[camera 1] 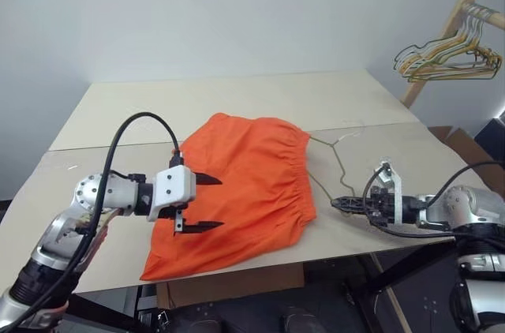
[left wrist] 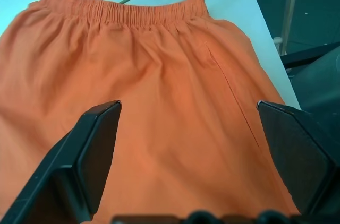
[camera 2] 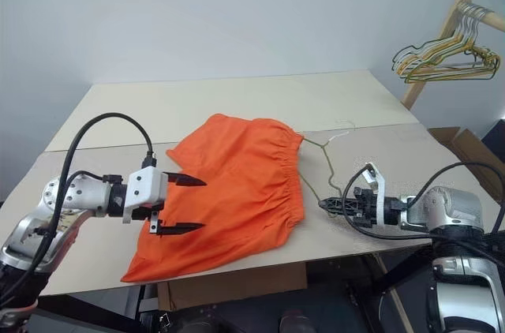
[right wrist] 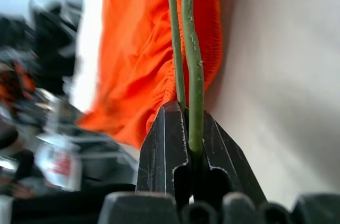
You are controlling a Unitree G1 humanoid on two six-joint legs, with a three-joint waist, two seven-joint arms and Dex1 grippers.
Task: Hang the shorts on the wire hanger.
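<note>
Close gathers (camera 1: pixel 303 192) wrinkle the top edge of the waistband (camera 1: pixel 301 161). The waistband will stretch into a point beyond the hanger's end when I pull it outward.
The bright orange shorts (camera 1: pixel 252 183) lie flat on the table (camera 1: pixel 237 104), waistband toward the right. My left gripper (camera 1: pixel 219 203) hovers open over their left part, and its two black fingers (left wrist: pixel 90 149) stand wide apart above the fabric (left wrist: pixel 159 75). The thin wire hanger (camera 1: pixel 339 167) lies on the table just right of the waistband, one end reaching under the fabric. My right gripper (camera 1: pixel 335 203) is shut on the hanger's wire (right wrist: pixel 192 75) near the table's front edge, and the wire runs out between its fingertips toward the shorts.
A bunch of pale hangers (camera 1: pixel 446 57) hangs on a wooden rack at the back right. A cardboard box (camera 1: pixel 465 147) stands past the table's right edge. The shorts' lower corner lies just inside the table's front edge.
</note>
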